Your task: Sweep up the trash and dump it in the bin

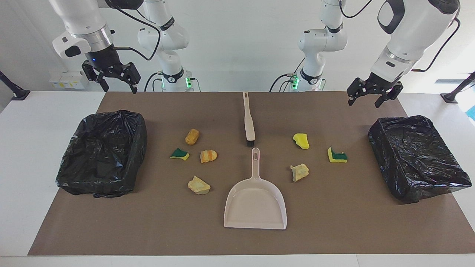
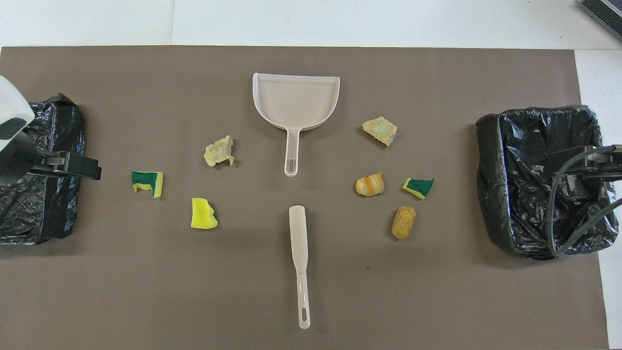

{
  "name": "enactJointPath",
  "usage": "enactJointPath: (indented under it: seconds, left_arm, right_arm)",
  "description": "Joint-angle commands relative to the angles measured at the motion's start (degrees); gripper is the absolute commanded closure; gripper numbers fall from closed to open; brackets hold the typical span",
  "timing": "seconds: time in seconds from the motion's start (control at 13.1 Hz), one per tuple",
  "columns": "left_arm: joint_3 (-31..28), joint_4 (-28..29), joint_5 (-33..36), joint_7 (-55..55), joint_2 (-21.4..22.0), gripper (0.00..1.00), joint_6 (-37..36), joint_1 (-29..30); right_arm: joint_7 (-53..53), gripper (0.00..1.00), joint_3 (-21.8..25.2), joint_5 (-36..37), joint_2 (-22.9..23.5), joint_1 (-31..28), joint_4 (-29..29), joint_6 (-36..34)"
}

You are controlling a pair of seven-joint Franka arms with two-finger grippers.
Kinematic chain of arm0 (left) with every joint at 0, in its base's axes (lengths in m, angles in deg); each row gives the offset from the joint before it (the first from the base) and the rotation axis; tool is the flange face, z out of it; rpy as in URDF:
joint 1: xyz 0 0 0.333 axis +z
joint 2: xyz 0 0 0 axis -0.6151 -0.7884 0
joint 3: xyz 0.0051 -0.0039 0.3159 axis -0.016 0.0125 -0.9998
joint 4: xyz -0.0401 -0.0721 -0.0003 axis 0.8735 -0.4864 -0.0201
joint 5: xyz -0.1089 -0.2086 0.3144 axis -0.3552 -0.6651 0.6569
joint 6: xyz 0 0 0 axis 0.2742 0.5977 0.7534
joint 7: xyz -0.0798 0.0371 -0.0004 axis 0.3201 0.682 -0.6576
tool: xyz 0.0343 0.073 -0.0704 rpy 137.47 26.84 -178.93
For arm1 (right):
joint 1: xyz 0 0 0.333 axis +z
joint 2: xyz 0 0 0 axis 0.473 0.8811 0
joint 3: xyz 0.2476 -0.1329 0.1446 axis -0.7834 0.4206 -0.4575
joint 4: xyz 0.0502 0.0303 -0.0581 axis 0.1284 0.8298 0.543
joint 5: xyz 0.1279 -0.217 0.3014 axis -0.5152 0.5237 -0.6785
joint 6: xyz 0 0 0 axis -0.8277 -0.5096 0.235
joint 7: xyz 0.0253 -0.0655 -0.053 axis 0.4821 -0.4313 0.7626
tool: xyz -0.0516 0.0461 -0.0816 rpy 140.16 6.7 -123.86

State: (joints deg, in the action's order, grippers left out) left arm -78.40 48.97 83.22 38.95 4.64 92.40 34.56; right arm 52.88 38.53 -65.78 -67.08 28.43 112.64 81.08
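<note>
The brush handle (image 2: 303, 309) is clear of the trash scraps and points toward the robots, so my open left gripper should keep going to its narrow part (image 2: 302, 289) and close there.
Several trash scraps lie on the brown mat. A yellow piece (image 1: 301, 141), a green-topped sponge (image 1: 337, 155) and a tan chunk (image 1: 300, 172) lie toward the left arm's end. An orange-tan chunk (image 1: 192, 136), a green-yellow sponge (image 1: 180, 154), an orange piece (image 1: 208, 155) and a pale chunk (image 1: 199, 185) lie toward the right arm's end. A black-lined bin (image 1: 417, 157) stands at the left arm's end, another bin (image 1: 102, 154) at the right arm's. My left gripper (image 1: 365, 103) hangs open and empty, high over its bin's inner rim. My right gripper (image 1: 120, 88) waits open above the other bin.
A beige dustpan (image 1: 255, 202) lies mid-mat, its handle pointing toward the robots. The beige brush (image 1: 249, 120) lies nearer to the robots, bristles almost touching the dustpan's handle. White table shows around the mat (image 2: 146, 291).
</note>
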Motion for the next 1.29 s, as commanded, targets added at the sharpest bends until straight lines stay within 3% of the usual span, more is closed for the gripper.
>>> enactJointPath:
  seconds: [0.0, 0.3, 0.76, 0.84, 1.07, 1.22]
  left_arm:
    - [-0.55, 6.24, -0.45, 0.0, 2.76, 0.0, 5.81, -3.52]
    - [-0.55, 11.95, -0.62, -1.49, 2.85, 0.0, 14.41, -8.97]
    - [-0.55, 21.88, -0.71, -14.05, 2.15, 0.0, 27.09, -21.8]
    - [-0.47, 23.12, -0.71, -16.24, 1.8, 0.0, 28.23, -22.95]
    - [-0.55, 31.8, -0.63, -25.12, 0.57, 0.0, 38.84, -32.43]
    - [-0.56, 35.51, -0.62, -26.27, 0.57, 0.0, 40.99, -37.01]
  right_arm:
    - [1.56, 0.0, -0.28, -0.9, -1.67, -0.64, 2.11, 0.46]
    - [1.12, 0.0, -0.28, -0.9, -1.67, -0.64, 3.6, 0.9]
    - [0.86, 0.0, -0.89, -1.16, -2.37, 0.06, 10.36, 2.91]
    - [0.77, 0.0, -1.33, -1.33, -2.28, 1.1, 12.12, 5.7]
    - [-5.45, 0.0, -1.34, -1.34, 1.13, 6.9, 13.9, 12.4]
    - [-6.26, 0.0, -1.42, -1.34, 3.86, 9.28, 13.72, 13.2]
